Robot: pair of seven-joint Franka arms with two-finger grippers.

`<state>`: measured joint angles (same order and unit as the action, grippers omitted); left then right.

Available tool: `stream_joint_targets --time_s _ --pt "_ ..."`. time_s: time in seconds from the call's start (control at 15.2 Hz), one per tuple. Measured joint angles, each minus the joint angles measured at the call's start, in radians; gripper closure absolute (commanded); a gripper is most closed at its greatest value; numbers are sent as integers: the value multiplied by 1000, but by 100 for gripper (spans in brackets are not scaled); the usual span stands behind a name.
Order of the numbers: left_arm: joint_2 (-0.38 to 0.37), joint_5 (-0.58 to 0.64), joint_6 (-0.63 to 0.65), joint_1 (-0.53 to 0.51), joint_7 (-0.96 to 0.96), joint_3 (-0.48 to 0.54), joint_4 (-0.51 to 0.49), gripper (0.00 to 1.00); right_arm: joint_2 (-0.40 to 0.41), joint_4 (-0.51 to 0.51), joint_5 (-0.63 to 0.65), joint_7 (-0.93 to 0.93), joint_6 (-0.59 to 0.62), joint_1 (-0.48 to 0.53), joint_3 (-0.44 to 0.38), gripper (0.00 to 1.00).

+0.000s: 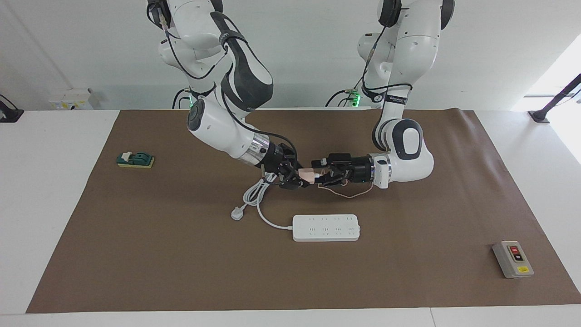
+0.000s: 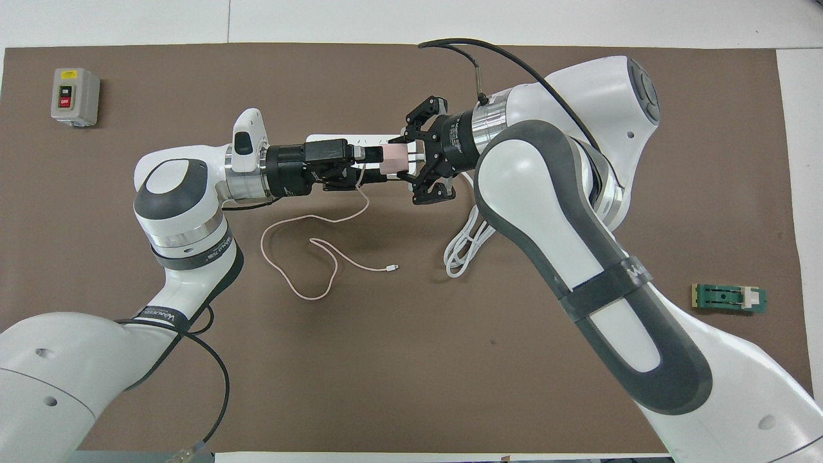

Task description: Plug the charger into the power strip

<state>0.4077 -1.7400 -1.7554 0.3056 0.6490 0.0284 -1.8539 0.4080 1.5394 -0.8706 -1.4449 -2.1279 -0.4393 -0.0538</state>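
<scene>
I expect the thin pink cable to drag its free tip (image 2: 391,267) along when I carry the charger, because the cable lies in loose loops on the mat (image 2: 286,278).
The pale-pink charger (image 1: 308,174) (image 2: 393,158) hangs in the air over the mat, near the middle of the table. My right gripper (image 1: 299,177) (image 2: 411,157) is shut on it. My left gripper (image 1: 321,175) (image 2: 370,156) is open, level with the charger, its fingertips right at the charger's cable end. The thin pink cable (image 2: 308,257) (image 1: 349,195) trails down and loops on the mat. The white power strip (image 1: 326,227) lies flat, farther from the robots than both grippers. In the overhead view only its edge (image 2: 341,137) shows above the left gripper.
The strip's thick white cord (image 1: 254,193) (image 2: 466,251) is coiled under the right arm, ending in a white three-pin plug (image 1: 237,213). A grey button box (image 1: 513,259) (image 2: 75,96) sits toward the left arm's end. A green block (image 1: 135,159) (image 2: 728,298) sits toward the right arm's end.
</scene>
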Motion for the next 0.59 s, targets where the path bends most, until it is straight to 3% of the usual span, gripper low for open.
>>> stream_joint_targets --time_s 0.59 --pt "0 5 7 0 0 2 0 0 0 0 0 0 -5 0 0 100"
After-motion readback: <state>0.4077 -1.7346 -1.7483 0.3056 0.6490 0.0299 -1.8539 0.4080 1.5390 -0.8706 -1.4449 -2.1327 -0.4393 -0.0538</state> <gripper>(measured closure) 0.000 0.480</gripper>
